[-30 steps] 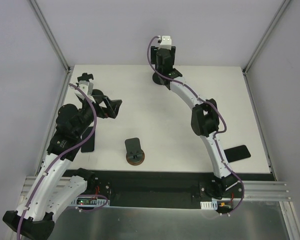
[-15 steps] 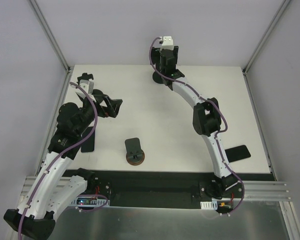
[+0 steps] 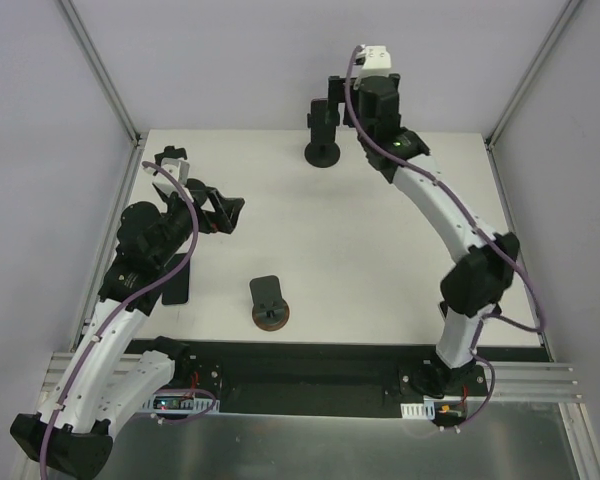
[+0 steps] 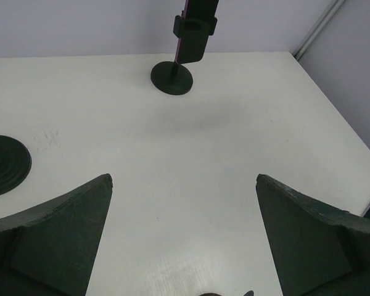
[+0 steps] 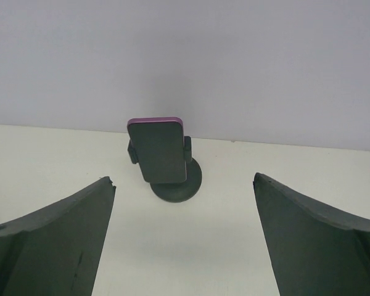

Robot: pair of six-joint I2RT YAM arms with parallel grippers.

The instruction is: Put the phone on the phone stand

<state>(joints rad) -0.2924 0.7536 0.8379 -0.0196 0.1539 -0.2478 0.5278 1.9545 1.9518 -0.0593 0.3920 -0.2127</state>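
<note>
My open right gripper keeps going to the small stand, which is empty and clear all around, and toward its upright plate until both fingers close there.
The phone, dark with a purple edge, stands upright in the black phone stand at the table's far edge. It also shows in the top view and in the left wrist view. My right gripper is open and empty, drawn back from the stand with its fingers wide on either side; in the top view it is just right of the phone. My left gripper is open and empty over the left part of the table, far from the stand.
A second small stand on a brown round base sits near the front middle. A black phone lies flat at the right edge. A black flat object lies at the left under my left arm. A round dark base shows in the left wrist view.
My right gripper has drawn back to the right and up from the stand, and the arm has swung right. The phone stays on the stand. The left arm has barely moved.
</note>
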